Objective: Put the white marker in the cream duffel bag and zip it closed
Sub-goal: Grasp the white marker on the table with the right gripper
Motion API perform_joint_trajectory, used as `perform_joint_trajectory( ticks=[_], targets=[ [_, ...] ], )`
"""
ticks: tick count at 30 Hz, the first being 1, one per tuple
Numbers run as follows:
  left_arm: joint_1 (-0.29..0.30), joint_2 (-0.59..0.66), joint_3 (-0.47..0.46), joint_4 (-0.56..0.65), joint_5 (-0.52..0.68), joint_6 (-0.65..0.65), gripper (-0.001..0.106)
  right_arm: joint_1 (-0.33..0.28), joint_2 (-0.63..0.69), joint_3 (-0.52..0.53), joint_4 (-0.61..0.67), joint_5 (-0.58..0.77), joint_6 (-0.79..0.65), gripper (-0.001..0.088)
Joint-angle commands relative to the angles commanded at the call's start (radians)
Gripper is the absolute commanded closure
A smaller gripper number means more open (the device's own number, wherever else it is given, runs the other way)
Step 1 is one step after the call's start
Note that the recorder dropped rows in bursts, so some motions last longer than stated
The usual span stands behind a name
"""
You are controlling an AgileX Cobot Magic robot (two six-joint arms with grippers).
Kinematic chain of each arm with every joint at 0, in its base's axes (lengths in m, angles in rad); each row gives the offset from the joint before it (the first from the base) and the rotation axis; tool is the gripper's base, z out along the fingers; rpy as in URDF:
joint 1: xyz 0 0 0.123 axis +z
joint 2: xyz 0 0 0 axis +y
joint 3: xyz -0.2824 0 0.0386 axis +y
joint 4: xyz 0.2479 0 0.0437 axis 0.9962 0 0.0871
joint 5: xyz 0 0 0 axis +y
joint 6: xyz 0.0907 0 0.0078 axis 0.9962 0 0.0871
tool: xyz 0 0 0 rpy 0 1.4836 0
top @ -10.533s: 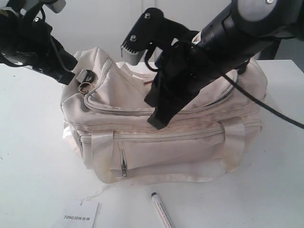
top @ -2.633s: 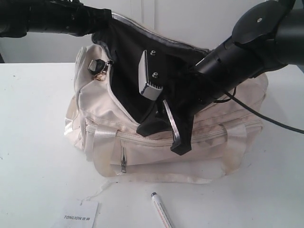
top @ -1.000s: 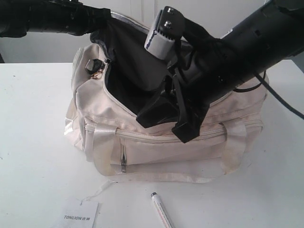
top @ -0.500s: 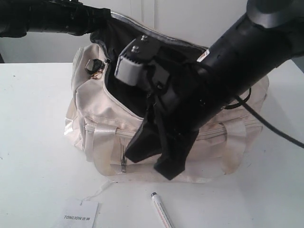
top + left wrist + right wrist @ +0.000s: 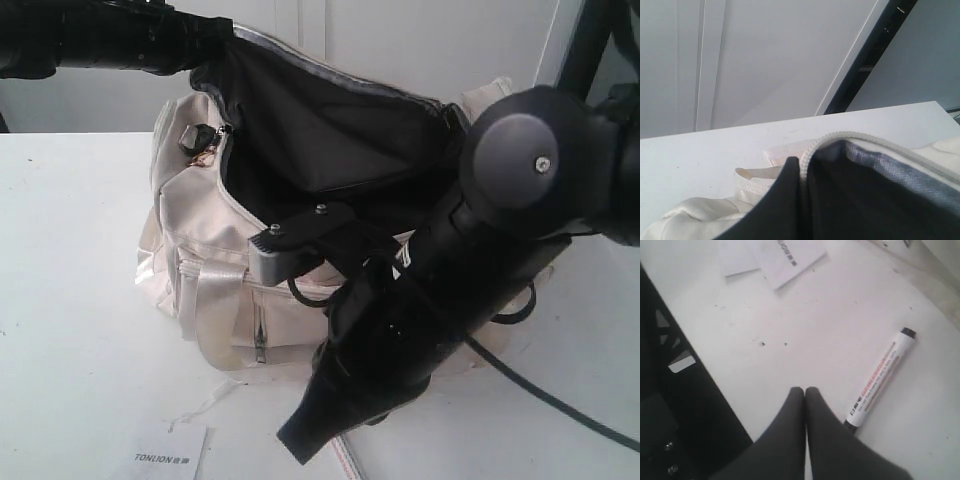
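Note:
The white marker lies clear of the paper tag and the bag, so the robot's right gripper keeps moving toward the marker's body and opens above it.
The cream duffel bag stands on the table with its top flap lifted, so the dark lining shows. My left gripper is shut on the flap's zipper edge and holds it up at the bag's back left. My right gripper hangs low over the table in front of the bag, shut and empty. In the right wrist view its tips sit just beside the white marker, which lies flat on the table. The arm hides most of the marker in the exterior view.
A white paper tag printed TONLION lies on the table left of the marker, also seen as the tag in the right wrist view. The right arm crosses in front of the bag. White table surrounds the bag.
My right arm has swung from over the bag's opening down to the table in front, covering the marker. The left gripper has kept holding the flap up.

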Motion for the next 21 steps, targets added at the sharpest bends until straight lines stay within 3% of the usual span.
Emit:
perform_joint_trajectory(
  ticks=[9, 16, 21],
  targets=[
    [0.0, 0.0, 0.0, 0.0, 0.0, 0.0, 0.105, 0.123, 0.011, 0.068, -0.252, -0.135, 0.374, 0.0868],
    [0.0, 0.0, 0.0, 0.0, 0.0, 0.0, 0.105, 0.141, 0.07, 0.094, -0.36, -0.161, 0.512, 0.0866],
    [0.0, 0.0, 0.0, 0.0, 0.0, 0.0, 0.105, 0.141, 0.128, 0.094, -0.357, -0.184, 0.517, 0.0728]
  ],
)
